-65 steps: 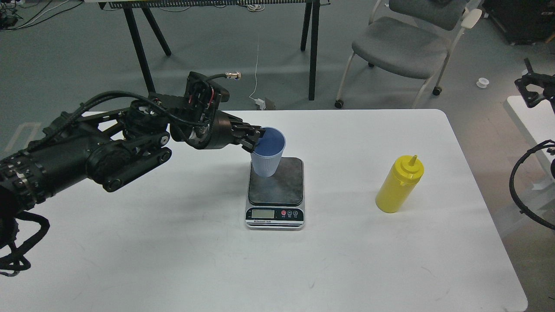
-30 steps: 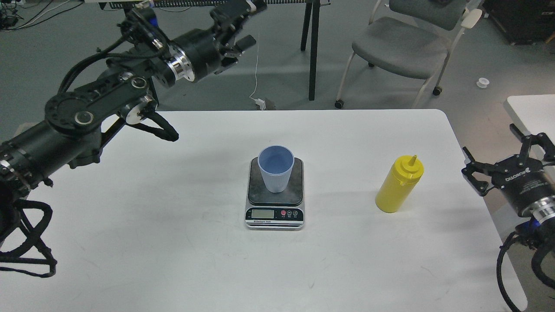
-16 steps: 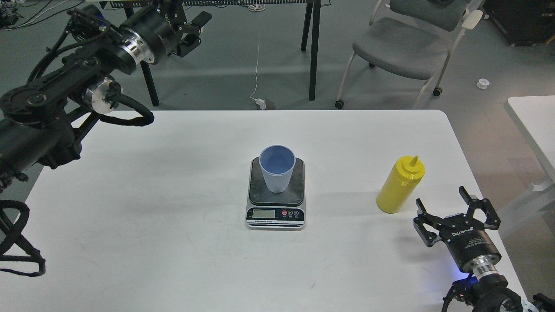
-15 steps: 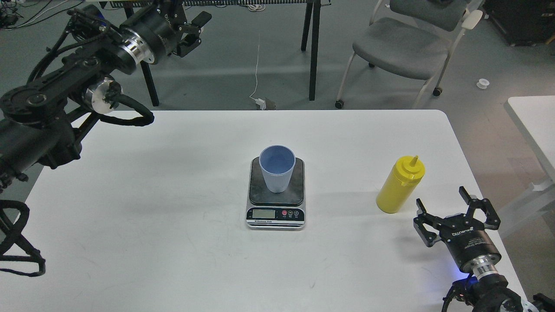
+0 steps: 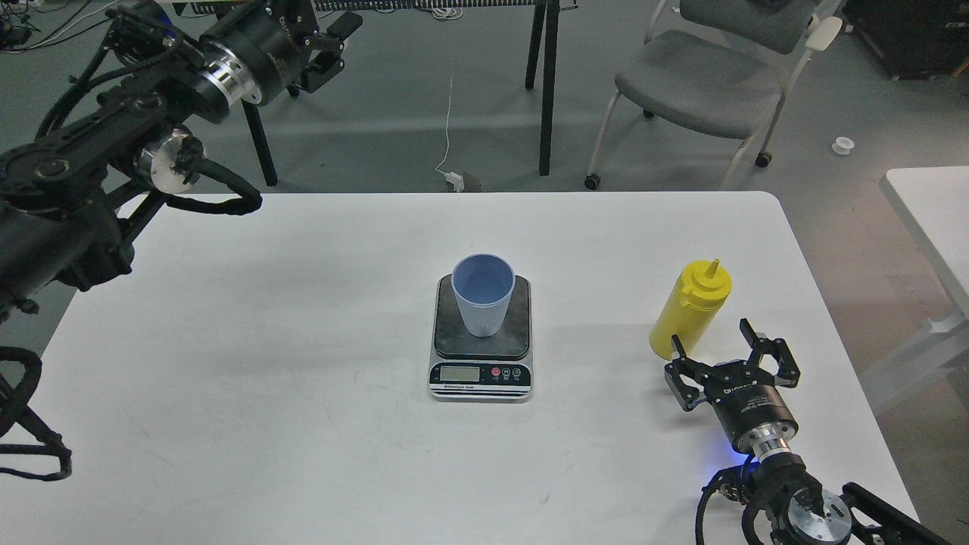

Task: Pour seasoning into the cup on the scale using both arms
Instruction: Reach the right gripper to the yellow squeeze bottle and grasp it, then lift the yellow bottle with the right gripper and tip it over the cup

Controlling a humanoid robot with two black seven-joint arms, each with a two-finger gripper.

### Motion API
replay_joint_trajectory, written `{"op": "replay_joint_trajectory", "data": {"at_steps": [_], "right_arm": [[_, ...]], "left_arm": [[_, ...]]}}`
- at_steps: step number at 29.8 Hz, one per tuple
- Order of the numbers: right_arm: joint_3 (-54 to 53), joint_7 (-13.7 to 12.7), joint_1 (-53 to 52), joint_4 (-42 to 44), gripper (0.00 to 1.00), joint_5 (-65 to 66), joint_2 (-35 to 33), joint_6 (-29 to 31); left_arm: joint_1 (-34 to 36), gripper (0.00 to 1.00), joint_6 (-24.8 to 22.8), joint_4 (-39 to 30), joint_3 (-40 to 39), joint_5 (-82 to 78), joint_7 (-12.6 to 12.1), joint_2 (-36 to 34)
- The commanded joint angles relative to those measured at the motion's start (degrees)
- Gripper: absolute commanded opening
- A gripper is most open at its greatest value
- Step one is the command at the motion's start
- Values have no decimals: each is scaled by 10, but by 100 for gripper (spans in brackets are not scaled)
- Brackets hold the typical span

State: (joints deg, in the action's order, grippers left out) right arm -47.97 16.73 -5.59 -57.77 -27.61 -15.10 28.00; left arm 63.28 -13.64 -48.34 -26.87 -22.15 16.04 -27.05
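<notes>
A small tab (image 5: 687,294) is at the collar of the yellow seasoning bottle (image 5: 687,313), so the bottle's tip cover will hang from a strap when I tilt the bottle.
The light blue ribbed cup (image 5: 483,295) stands upright on the dark platform of the scale (image 5: 480,374) at the table's middle. The yellow seasoning bottle (image 5: 690,306) stands upright, its nozzle open, to the right of the scale. My right gripper (image 5: 715,348) is open, low over the table just in front of the bottle and a little to its right. Its left finger overlaps the bottle's base; I cannot tell whether it touches. My left gripper (image 5: 329,42) is open and empty, raised high beyond the table's far left corner.
The white table (image 5: 303,424) ends close to the right of the bottle. A grey chair (image 5: 711,76) and black table legs (image 5: 546,91) stand on the floor behind it. A second white table (image 5: 935,204) is at the far right.
My left arm let go of the cup on the scale and drew back up to the far left. My right arm came in from the right up to the bottle, which shifted slightly left and away.
</notes>
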Motion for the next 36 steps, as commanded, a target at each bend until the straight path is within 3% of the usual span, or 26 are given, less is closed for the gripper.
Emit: {"op": "replay_joint_trajectory", "data": {"at_steps": [1, 12, 18, 24, 32, 36], "right_arm": [[16, 0, -10, 11, 100, 0, 19, 0], [9, 5, -37, 18, 98, 4, 31, 0], [3, 8, -69, 79, 94, 3, 62, 0], [-24, 9, -104, 130, 76, 3, 80, 0], [-19, 14, -144, 127, 47, 5, 79, 0], [-20, 15, -177, 115, 46, 30, 59, 0]], "left_arm": [[0, 99, 1, -2, 1, 0, 0, -2], [0, 99, 2, -5, 1, 0, 0, -2], [0, 99, 3, -5, 2, -1, 0, -2], [0, 99, 5, -5, 3, -2, 0, 2], [1, 99, 5, -5, 2, -4, 0, 4], [2, 99, 5, -5, 2, -3, 0, 3]]}}
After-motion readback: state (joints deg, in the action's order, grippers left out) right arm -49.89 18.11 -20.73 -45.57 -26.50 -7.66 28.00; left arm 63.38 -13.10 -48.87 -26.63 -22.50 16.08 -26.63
